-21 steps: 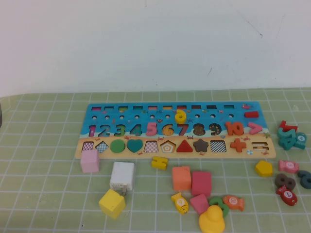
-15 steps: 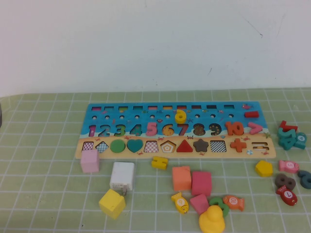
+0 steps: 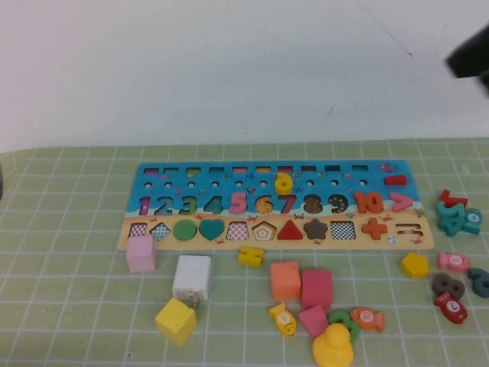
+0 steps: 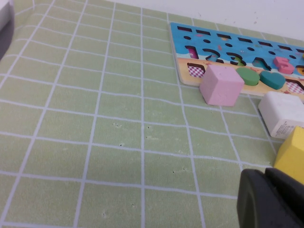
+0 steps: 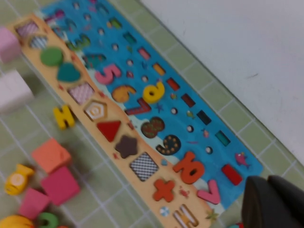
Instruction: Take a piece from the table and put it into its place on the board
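The yellow numeral (image 3: 284, 178) lies loose on the blue board with free sides, so I should keep my right gripper moving until its fingers straddle the round loop (image 3: 283, 186).
The yellow numeral "6" (image 3: 283, 183) lies loose on the board (image 3: 336, 185), just above the empty "6" cut-out (image 3: 264, 204). It also shows in the right wrist view (image 5: 154, 91). The board rests on the green grid table (image 3: 69, 229). My right gripper (image 5: 268, 183) is shut and empty, raised off the board's right end. In the high view only a dark blur of the right arm (image 3: 470, 53) shows at the top right. My left gripper (image 4: 266, 175) is shut and empty, low over the cloth by the yellow cube (image 4: 292, 154).
In front of the board lie a pink cube (image 3: 141, 253), a white block (image 3: 192, 277), a yellow cube (image 3: 176, 320), orange and pink blocks (image 3: 285, 280), a yellow fish (image 3: 283, 319) and a yellow pentagon (image 3: 415, 264). Teal numerals (image 3: 456, 218) sit at the right.
A dark blur of the right arm has come into the high view at the top right. Nothing on the table or board has moved.
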`<action>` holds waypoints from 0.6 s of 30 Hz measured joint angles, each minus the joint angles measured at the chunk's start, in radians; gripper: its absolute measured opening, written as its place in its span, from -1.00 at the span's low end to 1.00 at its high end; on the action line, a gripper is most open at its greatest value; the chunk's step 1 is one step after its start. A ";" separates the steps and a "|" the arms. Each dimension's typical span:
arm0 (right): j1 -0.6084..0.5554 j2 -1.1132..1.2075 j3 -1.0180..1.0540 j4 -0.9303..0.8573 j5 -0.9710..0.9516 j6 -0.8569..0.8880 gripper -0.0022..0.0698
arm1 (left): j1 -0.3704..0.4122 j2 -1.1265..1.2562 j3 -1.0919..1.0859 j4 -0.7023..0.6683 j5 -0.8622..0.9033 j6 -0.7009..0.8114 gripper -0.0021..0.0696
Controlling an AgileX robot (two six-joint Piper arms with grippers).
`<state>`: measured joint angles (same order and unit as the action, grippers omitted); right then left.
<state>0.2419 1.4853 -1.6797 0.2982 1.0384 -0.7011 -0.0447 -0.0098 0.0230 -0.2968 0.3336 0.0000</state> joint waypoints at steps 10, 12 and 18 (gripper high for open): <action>0.297 0.434 -0.370 -0.474 0.089 0.221 -0.95 | 0.000 0.000 0.000 -0.002 0.000 0.000 -0.94; 0.314 0.498 -0.419 -0.492 0.091 0.275 -0.95 | 0.000 0.000 0.000 -0.002 0.000 0.000 -0.94; 0.323 0.652 -0.512 -0.492 0.080 0.452 -0.94 | 0.000 0.000 0.000 -0.003 0.000 0.000 -0.94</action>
<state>0.5650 2.1369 -2.1922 -0.1941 1.1188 -0.2494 -0.0447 -0.0098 0.0230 -0.2994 0.3336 0.0000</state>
